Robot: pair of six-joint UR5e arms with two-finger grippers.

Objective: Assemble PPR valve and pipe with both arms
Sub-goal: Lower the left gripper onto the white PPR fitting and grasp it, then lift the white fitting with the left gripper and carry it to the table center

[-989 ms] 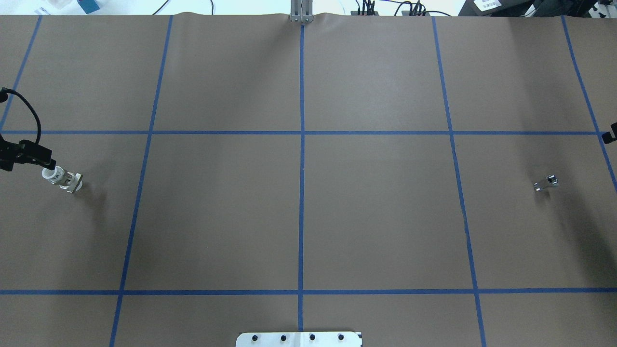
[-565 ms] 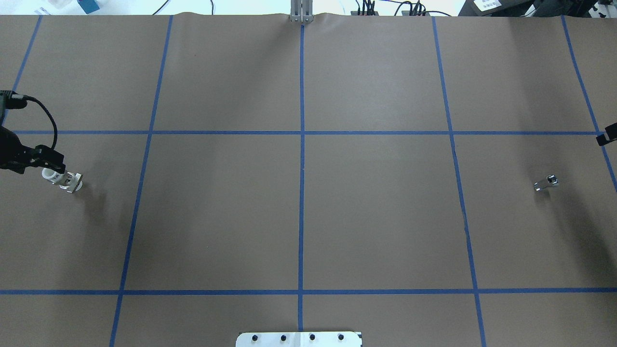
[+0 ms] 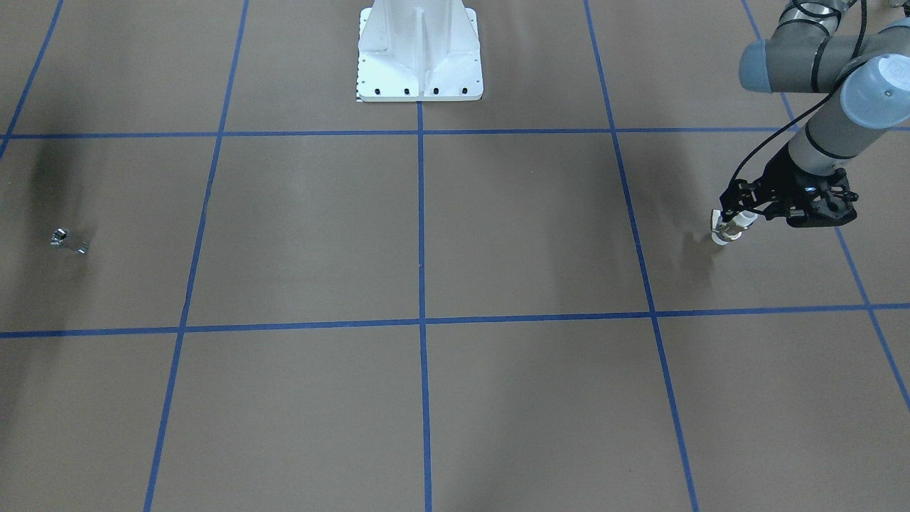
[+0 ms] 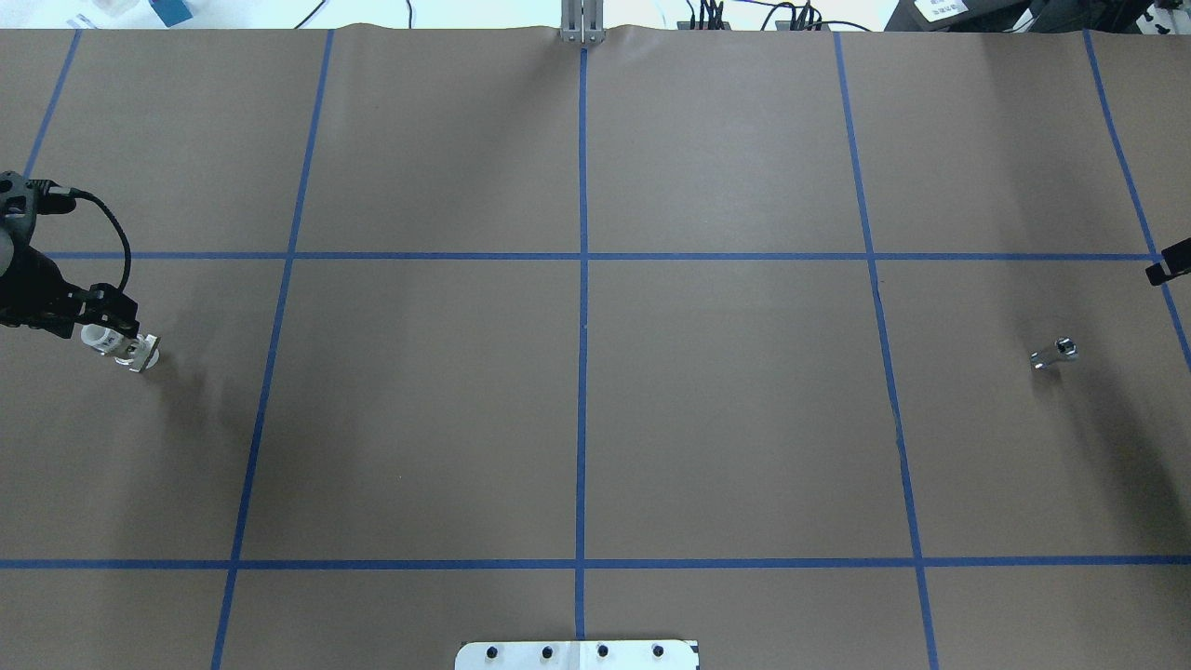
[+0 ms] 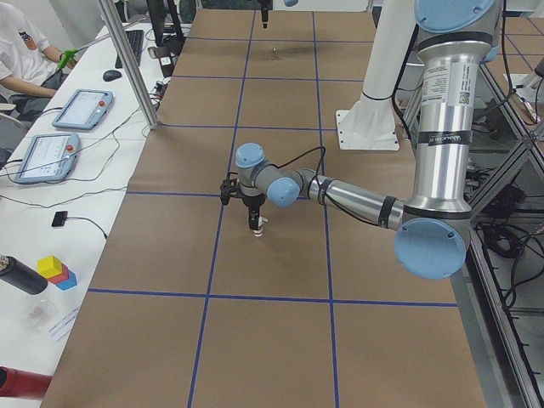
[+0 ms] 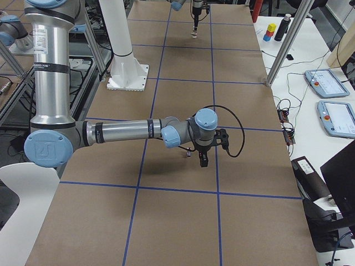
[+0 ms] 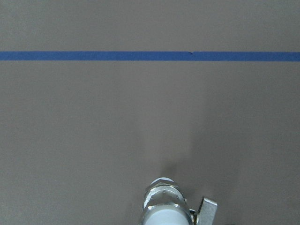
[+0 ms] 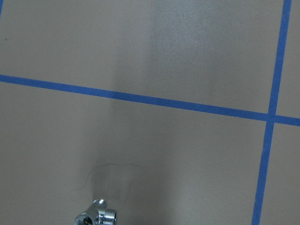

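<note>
The PPR valve (image 3: 732, 227) will stay standing upright by itself when the robot puts it down, because the lower white end (image 3: 721, 240) sits squarely under the metal middle.
The PPR valve (image 4: 123, 346) lies at the table's far left, white with a metal middle and a side lever. It also shows in the front view (image 3: 725, 232), the exterior left view (image 5: 257, 229) and at the bottom of the left wrist view (image 7: 163, 208). My left gripper (image 4: 113, 321) hangs over the valve's near white end, jaws open around it, valve resting on the table. The chrome pipe (image 4: 1054, 354) lies at the far right, also in the front view (image 3: 67, 242) and the right wrist view (image 8: 97, 218). Of my right gripper (image 4: 1168, 264) only a black sliver shows in the overhead view, but the exterior right view shows it whole; I cannot tell whether its jaws are open.
The white bolted pedestal (image 3: 419, 53) stands at the robot's side, middle; its plate shows in the overhead view (image 4: 577, 654). Blue tape lines (image 4: 582, 326) grid the brown table cover. Tablets (image 5: 81, 109) and cables lie on a side bench beyond the far edge.
My left gripper has moved down over the valve's near end. The right gripper's tip has edged slightly lower at the right edge. Valve and pipe have not moved.
</note>
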